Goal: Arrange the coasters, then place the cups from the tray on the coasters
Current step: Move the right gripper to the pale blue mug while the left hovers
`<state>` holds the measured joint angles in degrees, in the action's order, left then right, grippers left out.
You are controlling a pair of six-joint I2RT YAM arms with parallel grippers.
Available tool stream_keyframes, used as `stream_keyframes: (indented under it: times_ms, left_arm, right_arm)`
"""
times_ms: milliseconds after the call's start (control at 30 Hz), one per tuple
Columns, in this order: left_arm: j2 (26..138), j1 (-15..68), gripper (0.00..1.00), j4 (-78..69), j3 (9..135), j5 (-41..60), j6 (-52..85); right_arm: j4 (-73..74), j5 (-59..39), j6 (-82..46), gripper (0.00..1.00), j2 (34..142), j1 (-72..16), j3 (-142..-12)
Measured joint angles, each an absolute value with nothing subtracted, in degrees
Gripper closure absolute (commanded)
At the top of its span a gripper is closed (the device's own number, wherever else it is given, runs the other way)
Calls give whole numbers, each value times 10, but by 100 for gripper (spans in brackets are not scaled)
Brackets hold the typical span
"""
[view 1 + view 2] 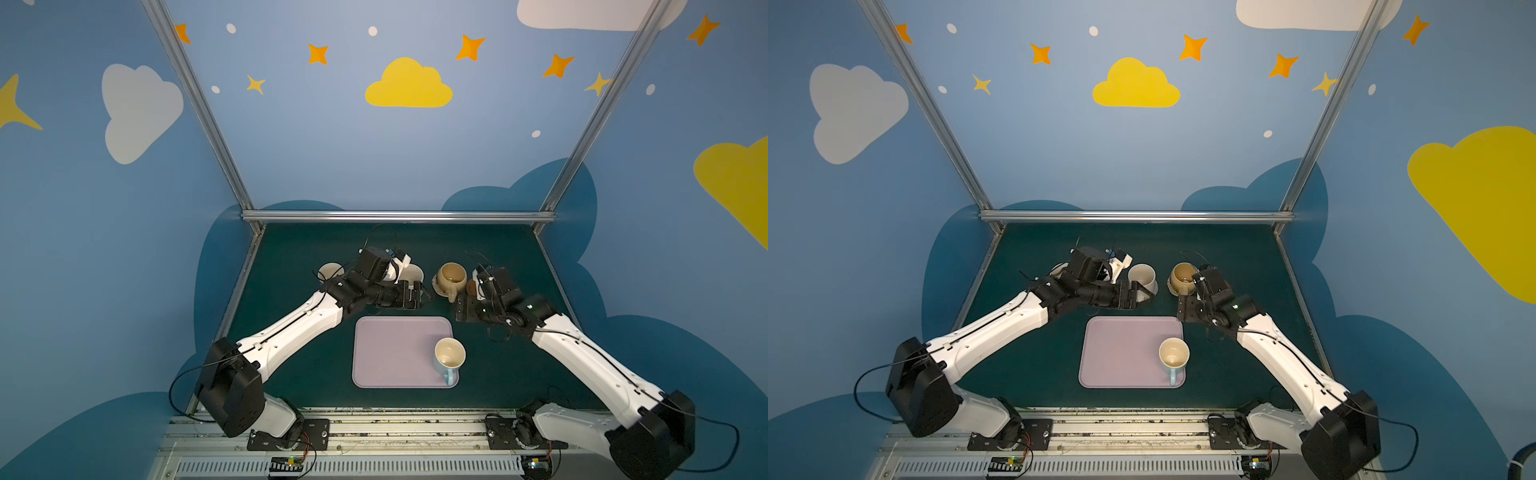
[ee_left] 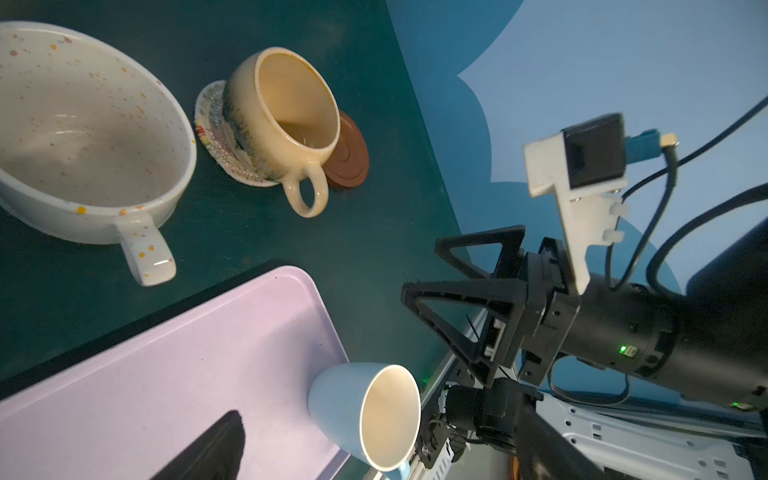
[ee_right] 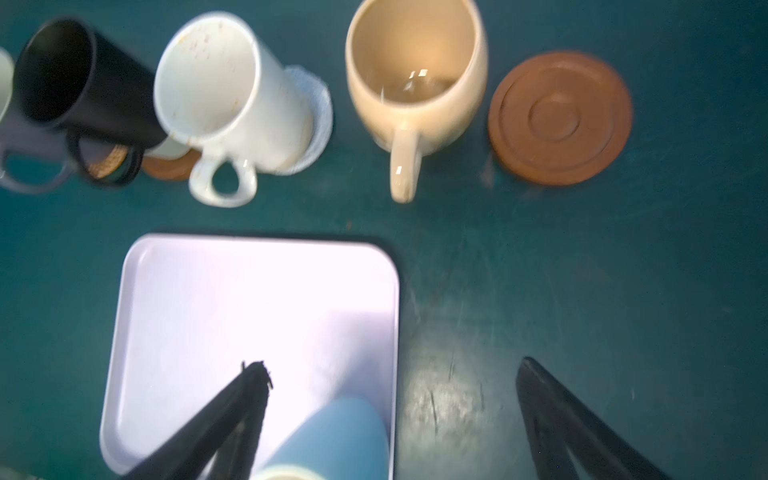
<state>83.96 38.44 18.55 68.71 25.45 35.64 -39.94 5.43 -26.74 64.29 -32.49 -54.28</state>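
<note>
The light blue cup [image 1: 449,357] stands alone, with its handle toward the near edge of the tray. My right gripper should keep moving there until its fingers straddle the cup's handle [image 1: 450,376].
The light blue cup [image 1: 449,357] stands alone at the near right corner of the lilac tray [image 1: 390,353], also in the left wrist view [image 2: 357,407]. My right gripper [image 3: 390,363] hangs open above the tray's far right edge, holding nothing, the blue cup [image 3: 332,436] below it. Past the tray stands a row: the black cup [image 3: 62,75], the speckled cream cup [image 3: 216,83] on a grey coaster [image 3: 320,112], the yellow cup [image 3: 415,70] on a beige coaster [image 2: 212,124], and a bare brown coaster [image 3: 559,116]. My left gripper [image 1: 426,294] is open and empty beside the cream cup.
A lavender cup [image 3: 25,137] shows at the far left of the row. A rattan coaster [image 3: 106,164] and a second brown coaster [image 3: 170,166] peek from under the black cup. Metal frame posts and blue walls close the table's back and sides.
</note>
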Motion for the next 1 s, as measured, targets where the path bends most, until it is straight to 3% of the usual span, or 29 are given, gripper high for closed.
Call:
stream_keyframes:
  times_ms: [300, 833, 1000]
  left_arm:
    - [823, 385, 0, 217, 628, 281, 354]
    - [769, 387, 0, 206, 560, 285, 391]
    - [770, 387, 0, 203, 560, 285, 392]
  right_arm:
    - [-492, 68, -322, 7, 562, -473, -521]
    - [-534, 155, -477, 7, 581, -664, -468]
    - [-522, 171, -519, 13, 580, -685, -440]
